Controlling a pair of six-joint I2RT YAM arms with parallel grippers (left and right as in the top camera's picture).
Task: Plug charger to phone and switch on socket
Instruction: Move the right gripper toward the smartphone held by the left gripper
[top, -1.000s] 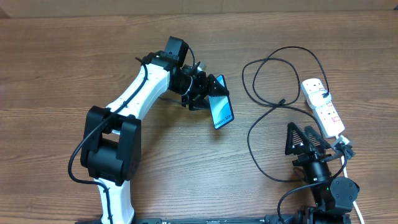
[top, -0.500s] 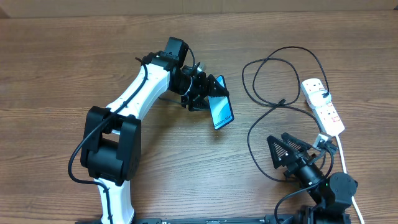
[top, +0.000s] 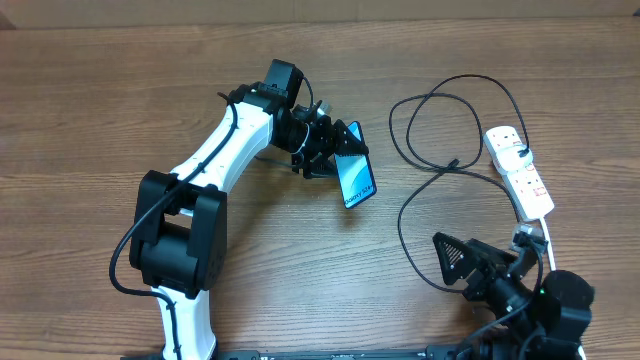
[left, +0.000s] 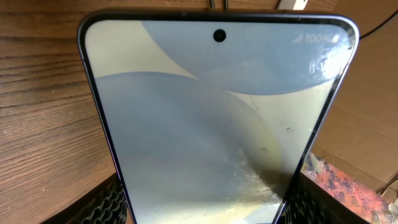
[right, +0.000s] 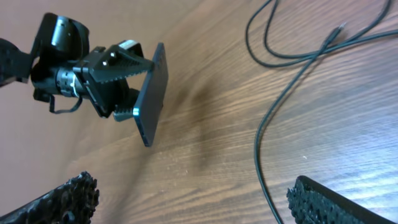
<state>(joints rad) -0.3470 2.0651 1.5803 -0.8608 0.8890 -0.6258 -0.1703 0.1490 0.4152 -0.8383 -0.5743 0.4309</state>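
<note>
The phone's lower end (left: 205, 208), where the charger goes, sticks out free of my left gripper, so my right gripper should next move to that end with its fingers open.
My left gripper (top: 335, 150) is shut on the phone (top: 356, 178) and holds it tilted above the table's middle. Its light blue screen fills the left wrist view (left: 217, 118), and its dark back edge shows in the right wrist view (right: 152, 93). The charger, a thin black looped cable (top: 430, 130), lies right of the phone, with its connector tip (top: 455, 162) on the wood; the cable also shows in the right wrist view (right: 273, 124). The white socket strip (top: 520, 170) lies at the right edge. My right gripper (top: 455, 268) is open and empty at the front right, pointing left.
The socket's thick white lead (top: 545, 240) runs toward the front by my right arm. The cable's lower loop (top: 405, 240) curves just left of the right gripper. A cardboard wall (top: 320, 10) borders the table's far edge.
My right arm has turned and drawn back toward the front right, its open gripper swinging from pointing up at the socket to pointing left. The left arm and phone have not moved.
</note>
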